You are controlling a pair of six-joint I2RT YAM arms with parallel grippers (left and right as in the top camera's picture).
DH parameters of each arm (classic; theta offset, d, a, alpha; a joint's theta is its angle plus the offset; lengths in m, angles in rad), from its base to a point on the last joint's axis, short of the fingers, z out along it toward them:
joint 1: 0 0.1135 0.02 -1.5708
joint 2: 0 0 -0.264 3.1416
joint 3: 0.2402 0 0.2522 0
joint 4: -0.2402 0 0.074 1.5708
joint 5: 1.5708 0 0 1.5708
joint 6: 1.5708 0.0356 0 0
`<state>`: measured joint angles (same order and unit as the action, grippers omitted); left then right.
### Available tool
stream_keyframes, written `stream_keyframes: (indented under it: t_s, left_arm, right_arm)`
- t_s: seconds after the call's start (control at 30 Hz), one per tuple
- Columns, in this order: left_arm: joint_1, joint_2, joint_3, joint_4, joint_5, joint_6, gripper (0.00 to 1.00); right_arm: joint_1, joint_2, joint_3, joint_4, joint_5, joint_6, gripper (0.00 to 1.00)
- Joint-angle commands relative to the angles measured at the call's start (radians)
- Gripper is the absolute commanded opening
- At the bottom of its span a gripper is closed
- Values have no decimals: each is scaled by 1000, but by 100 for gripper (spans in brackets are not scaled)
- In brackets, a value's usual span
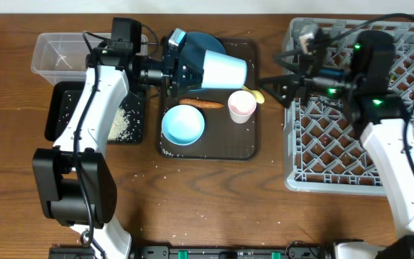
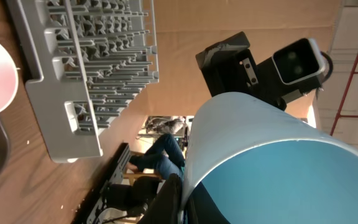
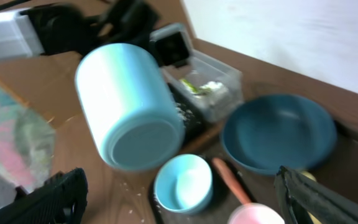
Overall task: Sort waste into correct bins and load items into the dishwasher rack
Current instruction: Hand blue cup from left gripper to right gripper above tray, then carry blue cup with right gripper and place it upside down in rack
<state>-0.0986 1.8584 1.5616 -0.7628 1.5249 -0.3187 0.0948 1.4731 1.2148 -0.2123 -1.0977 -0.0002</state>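
Observation:
Next, my right gripper takes the cup's base and loads the cup with its opening down, because my left gripper holds the light blue cup by its rim, away from the grey rack.
My left gripper is shut on the rim of the light blue cup, holding it on its side above the dark blue plate; in the left wrist view a finger pinches the cup wall. The light blue bowl, pink cup, orange stick and yellow spoon lie on the brown tray. My right gripper is open and empty between tray and grey rack. The right wrist view shows the cup, bowl and plate.
The clear tub stands at the far left and holds white paper with a yellow-green scrap. The black tray in front of it holds rice. Loose grains lie on the table near the brown tray.

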Motion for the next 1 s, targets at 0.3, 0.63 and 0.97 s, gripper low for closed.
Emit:
stream_keyframes:
  t_s: [0.3,0.63,0.97]
  left_arm:
    - [-45,-14,8,-2,47,-5,6]
    - [-45,-14,8,-1,45,-4,8]
    - [-44,-14,8,11,44,-4,17]
  right_arm:
    - [169,60,14,185,-50,90,86]
    - [181,60,14,190,-43,98,56]
    - [138,55,14,179,-44,128,33]
